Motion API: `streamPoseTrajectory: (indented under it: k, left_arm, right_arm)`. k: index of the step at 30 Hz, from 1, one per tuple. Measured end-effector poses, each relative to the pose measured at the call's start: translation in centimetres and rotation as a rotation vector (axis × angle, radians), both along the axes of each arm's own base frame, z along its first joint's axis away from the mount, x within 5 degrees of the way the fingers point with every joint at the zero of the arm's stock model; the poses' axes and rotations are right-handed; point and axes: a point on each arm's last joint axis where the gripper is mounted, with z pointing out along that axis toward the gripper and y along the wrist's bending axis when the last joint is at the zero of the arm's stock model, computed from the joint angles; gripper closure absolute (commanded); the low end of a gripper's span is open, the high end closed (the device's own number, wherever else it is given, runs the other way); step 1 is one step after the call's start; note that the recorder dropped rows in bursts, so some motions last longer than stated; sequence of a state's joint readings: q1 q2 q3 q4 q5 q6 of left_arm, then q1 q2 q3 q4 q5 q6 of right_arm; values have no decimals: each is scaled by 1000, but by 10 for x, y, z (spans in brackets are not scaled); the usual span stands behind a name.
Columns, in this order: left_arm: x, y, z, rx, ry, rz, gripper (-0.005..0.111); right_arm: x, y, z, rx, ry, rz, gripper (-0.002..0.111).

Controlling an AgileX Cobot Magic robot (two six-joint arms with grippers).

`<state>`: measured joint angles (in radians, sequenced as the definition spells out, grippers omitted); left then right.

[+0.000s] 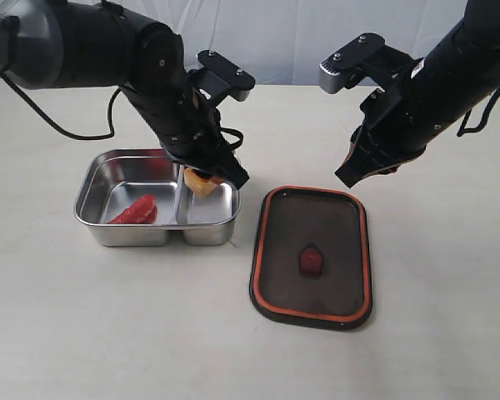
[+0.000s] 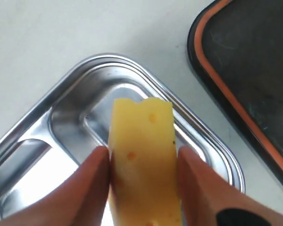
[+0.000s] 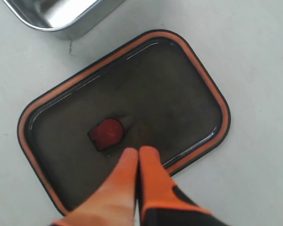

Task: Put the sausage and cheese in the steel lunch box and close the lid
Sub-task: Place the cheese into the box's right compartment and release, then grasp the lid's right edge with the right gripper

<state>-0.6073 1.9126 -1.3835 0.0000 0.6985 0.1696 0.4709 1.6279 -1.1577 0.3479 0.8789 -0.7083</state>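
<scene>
Next, my right gripper lifts the lid by its far corner [image 1: 356, 200] and takes it to my left gripper before I close the box, because the lid is lying seal ring up [image 1: 312, 314].
The steel lunch box [image 1: 96, 193] sits left of centre on the table. The dark-red sausage [image 1: 136, 211] lies in its large left compartment. My left gripper [image 1: 207, 177] is shut on the yellow cheese [image 1: 202, 184], holding it just over the box's small right compartment [image 2: 66, 127]. In the left wrist view the cheese [image 2: 141, 155] is pinched between both orange fingers [image 2: 87, 183]. The dark lid [image 1: 312, 250] lies flat to the right of the box, orange seal ring up, red valve tab [image 1: 310, 261] in its middle. My right gripper [image 3: 139, 155] hovers shut and empty above the lid [image 3: 179, 94].
The lid's far-left corner almost meets the box's right wall [image 1: 233, 218]. Pale bare tabletop [image 1: 150, 333] surrounds both items. A black cable [image 1: 58, 125] trails behind the left arm.
</scene>
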Motion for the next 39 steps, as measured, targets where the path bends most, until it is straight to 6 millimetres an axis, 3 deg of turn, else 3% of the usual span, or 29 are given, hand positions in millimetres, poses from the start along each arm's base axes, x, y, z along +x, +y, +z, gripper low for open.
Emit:
streamPoseTrajectory:
  k: [2,7,11,14,15,17,20,22,26,31,39]
  left_arm:
    - [-1,0,0,4,7,2,50]
    - [-2,2,-1,19,30,4,49]
    - [-4,3,4,16,29,22,77]
    - [-5,8,17,27,-9,40,104]
    - [-7,11,25,32,-27,45,106]
    - [-9,15,35,45,-53,43,106]
    - [-15,22,52,57,-81,46,106]
    - [-19,26,61,66,-83,49,106]
    - [-29,33,68,96,-36,61,106]
    - [-40,37,61,99,36,74,106]
    - [-54,44,44,113,115,83,106]
  right_arm:
    - [1,0,0,3,0,-18,108]
    - [3,-4,-1,-28,-11,-34,108]
    - [16,-25,0,-19,-26,-149,108]
    - [27,-45,0,-6,-26,-260,106]
    - [30,-50,0,0,-18,-301,104]
    - [34,-58,-3,-1,-2,-344,93]
    - [39,-62,-13,-4,37,-379,66]
    - [41,-60,-22,-1,71,-391,58]
    - [47,-57,-42,-6,131,-410,61]
    - [56,-55,-62,-12,147,-429,64]
    - [82,-46,-69,-5,140,-424,64]
